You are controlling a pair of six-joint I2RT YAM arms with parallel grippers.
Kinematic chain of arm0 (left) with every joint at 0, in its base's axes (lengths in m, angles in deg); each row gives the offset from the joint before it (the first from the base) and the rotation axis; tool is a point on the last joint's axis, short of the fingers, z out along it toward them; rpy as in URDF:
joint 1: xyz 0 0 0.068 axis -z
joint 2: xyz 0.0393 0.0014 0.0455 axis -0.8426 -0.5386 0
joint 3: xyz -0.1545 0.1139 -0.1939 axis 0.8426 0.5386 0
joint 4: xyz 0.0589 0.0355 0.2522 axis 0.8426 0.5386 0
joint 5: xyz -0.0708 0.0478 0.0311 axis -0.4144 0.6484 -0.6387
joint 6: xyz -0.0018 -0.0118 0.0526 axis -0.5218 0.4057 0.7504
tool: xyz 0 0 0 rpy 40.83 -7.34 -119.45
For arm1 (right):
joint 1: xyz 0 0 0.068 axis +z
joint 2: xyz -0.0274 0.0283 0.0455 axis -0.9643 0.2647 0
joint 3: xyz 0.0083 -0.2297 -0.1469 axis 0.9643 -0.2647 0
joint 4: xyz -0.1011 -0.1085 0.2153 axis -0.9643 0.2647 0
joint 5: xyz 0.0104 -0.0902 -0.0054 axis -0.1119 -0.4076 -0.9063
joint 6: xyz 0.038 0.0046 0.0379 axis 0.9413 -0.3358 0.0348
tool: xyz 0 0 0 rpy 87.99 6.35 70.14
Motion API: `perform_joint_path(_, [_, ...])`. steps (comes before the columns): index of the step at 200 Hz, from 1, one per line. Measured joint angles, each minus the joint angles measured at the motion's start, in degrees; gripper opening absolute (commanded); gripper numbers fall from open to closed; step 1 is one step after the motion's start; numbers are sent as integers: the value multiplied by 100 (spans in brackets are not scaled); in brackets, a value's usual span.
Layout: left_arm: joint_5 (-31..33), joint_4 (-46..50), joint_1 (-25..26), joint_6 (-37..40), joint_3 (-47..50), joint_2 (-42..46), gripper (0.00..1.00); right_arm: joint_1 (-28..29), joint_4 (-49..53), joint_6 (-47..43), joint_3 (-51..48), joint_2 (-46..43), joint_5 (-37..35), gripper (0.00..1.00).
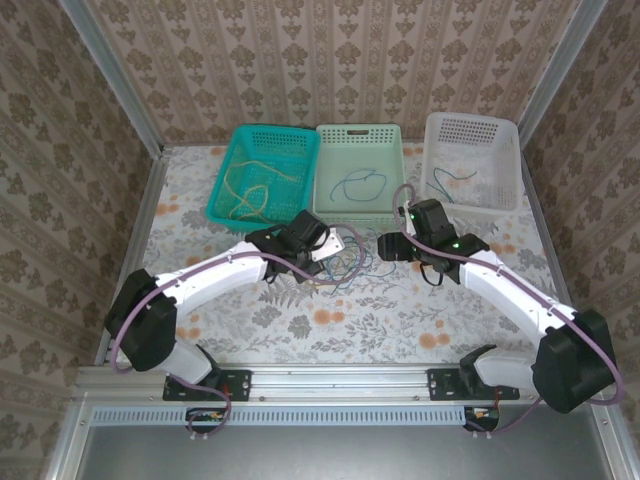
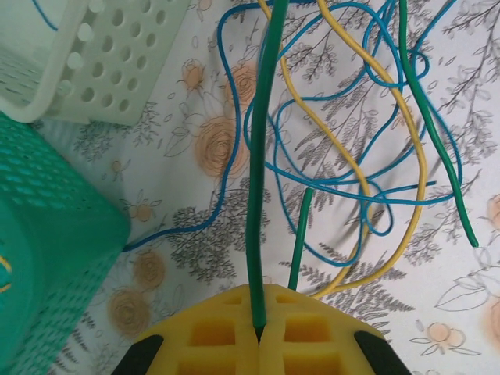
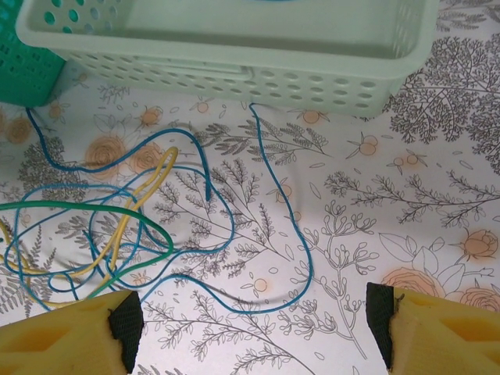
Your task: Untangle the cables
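My gripper will lift the green cable [image 3: 162, 231] free and leave the blue and yellow pile behind, because the green cable arches over the blue and yellow cables [image 3: 129, 209].
The cables [image 1: 352, 264] lie tangled in the middle of the table, between the two grippers. My left gripper [image 1: 335, 247] is at the heap's left edge. In the left wrist view it [image 2: 259, 328] is shut on a green cable [image 2: 262, 156], which rises straight out from between the yellow pads. Blue cable loops [image 2: 234, 117] and a yellow cable [image 2: 344, 148] lie on the cloth beyond. My right gripper [image 1: 396, 246] hovers at the heap's right side. It [image 3: 254, 328] stands open and holds nothing. A blue cable [image 3: 301, 234] curves across the cloth ahead of its fingers, with green [image 3: 117, 211] and yellow [image 3: 133, 205] strands to the left.
Three baskets stand along the back: a teal basket [image 1: 222, 195] with yellow cables, a mint basket [image 1: 360, 131] with a blue cable, and a white basket [image 1: 470, 121] with a dark one. The teal basket [image 2: 55, 226] and mint basket [image 3: 234, 62] are close to the grippers.
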Motion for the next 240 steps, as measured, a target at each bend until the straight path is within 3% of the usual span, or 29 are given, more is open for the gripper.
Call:
perform_joint_path(35, [411, 92, 39, 146, -72, 7, 0, 0, 0, 0, 0, 33, 0, 79])
perform_joint_path(82, [490, 120, 94, 170, -103, 387, 0, -13, 0, 0, 0, 33, 2, 79])
perform_joint_path(138, [-310, -323, 52, -13, -94, 1143, 0, -44, -289, -203, -166, -221, 286, 81])
perform_joint_path(184, [-970, -704, -13, -361, 205, 1215, 0, -590, -796, -286, -629, -1075, 1388, 80])
perform_joint_path(240, [-1499, -962, -103, -516, 315, 1204, 0, -686, -933, -647, -654, -1373, 2623, 75])
